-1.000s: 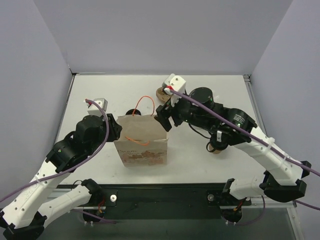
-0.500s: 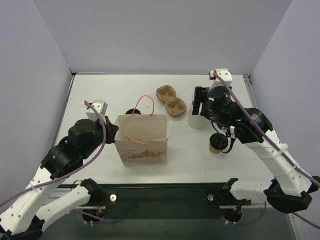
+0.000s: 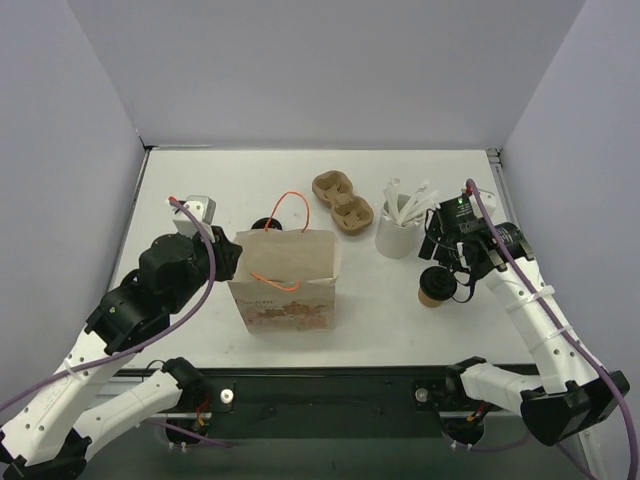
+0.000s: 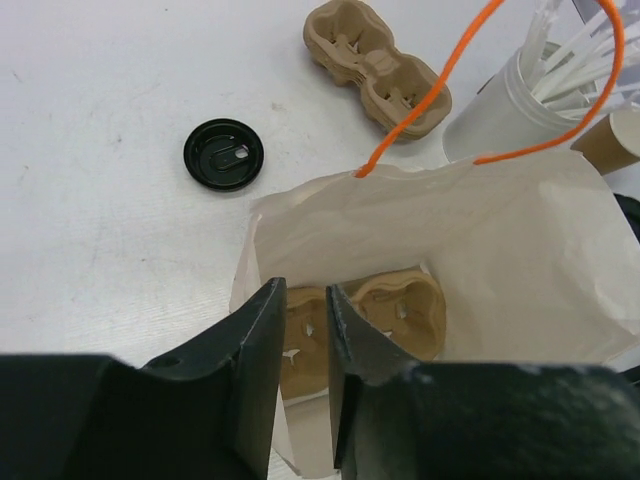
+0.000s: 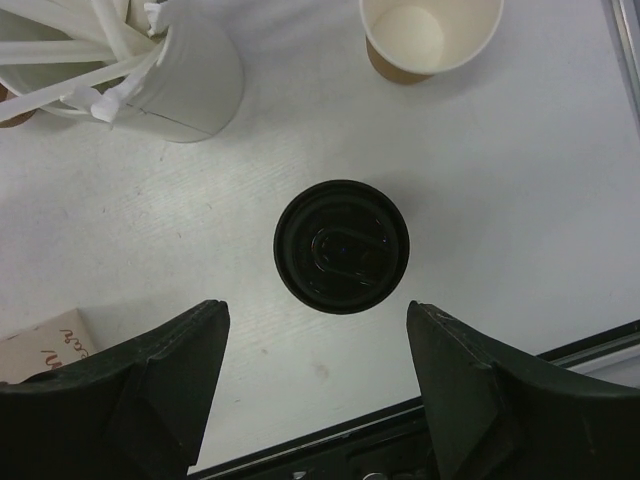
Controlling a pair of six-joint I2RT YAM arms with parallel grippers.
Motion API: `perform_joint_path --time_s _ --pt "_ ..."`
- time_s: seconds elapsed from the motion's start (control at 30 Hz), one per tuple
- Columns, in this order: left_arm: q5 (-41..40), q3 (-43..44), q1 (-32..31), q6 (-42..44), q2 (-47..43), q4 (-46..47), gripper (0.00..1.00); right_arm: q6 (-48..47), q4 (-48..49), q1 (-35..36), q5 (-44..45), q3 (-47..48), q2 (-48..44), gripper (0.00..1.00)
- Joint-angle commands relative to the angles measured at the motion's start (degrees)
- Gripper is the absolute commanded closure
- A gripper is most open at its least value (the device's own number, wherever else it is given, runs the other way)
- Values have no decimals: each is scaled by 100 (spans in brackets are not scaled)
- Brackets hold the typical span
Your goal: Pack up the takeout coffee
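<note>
The paper bag's side is loose between the open fingers of my left gripper, so my left gripper needs to pinch its rim tightly before the lidded cup goes in.
An empty, open kraft-brown cup with a white inside stands on the table to the right of the white cup of sticks; in the top view my right arm hides it. A second brown cup with a black lid stands nearer, also seen in the top view. My right gripper is open and empty, hovering over this lidded cup. My left gripper is slightly open at the left rim of the paper bag, which stands open with a brown carrier inside.
A second moulded carrier lies behind the bag. A loose black lid lies behind the bag's left side. The white cup of sticks stands between carrier and right arm. The table's front rail is close to the lidded cup.
My right arm has swung from the bag's right rim over to the right and now hangs above the lidded cup, uncovering the carrier and white cup. The left arm has barely moved.
</note>
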Motion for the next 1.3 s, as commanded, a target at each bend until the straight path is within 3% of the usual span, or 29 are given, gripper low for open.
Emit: perform_joint_path --time_s 0.0,0.1,0.3,0.5,0.57,0.6,0.7,0.9,0.97,1.13,1.27 --pt "-500 375 28 -121 120 -263 64 59 -92 -163 -340 -122 30 27" --pt "-693 419 28 -103 251 -342 57 -28 -30 -260 -446 -122 109 27" --pt "-1133 648 37 -366 585 -974 54 -125 40 -365 -622 -105 233 26" --pt "-711 271 37 -481 358 -597 54 -205 93 -409 -701 -184 329 26" --pt "-746 252 37 -551 357 -632 57 -205 137 -470 -902 -228 356 26" --pt "-772 296 37 -560 383 -667 67 -205 154 -514 -955 -237 364 27" --pt "-799 314 37 -464 419 -676 78 -275 181 -550 -982 -228 417 27" --pt "-729 340 90 -472 524 -808 76 -363 198 -699 -1044 -245 426 27" --pt "-711 323 116 -507 542 -852 71 -380 207 -717 -1052 -245 435 27" --pt "-527 182 177 -437 480 -545 76 -451 251 -761 -1052 -298 452 27" --pt "-114 15 265 -332 393 -88 97 -556 356 -936 -1394 -368 461 27"
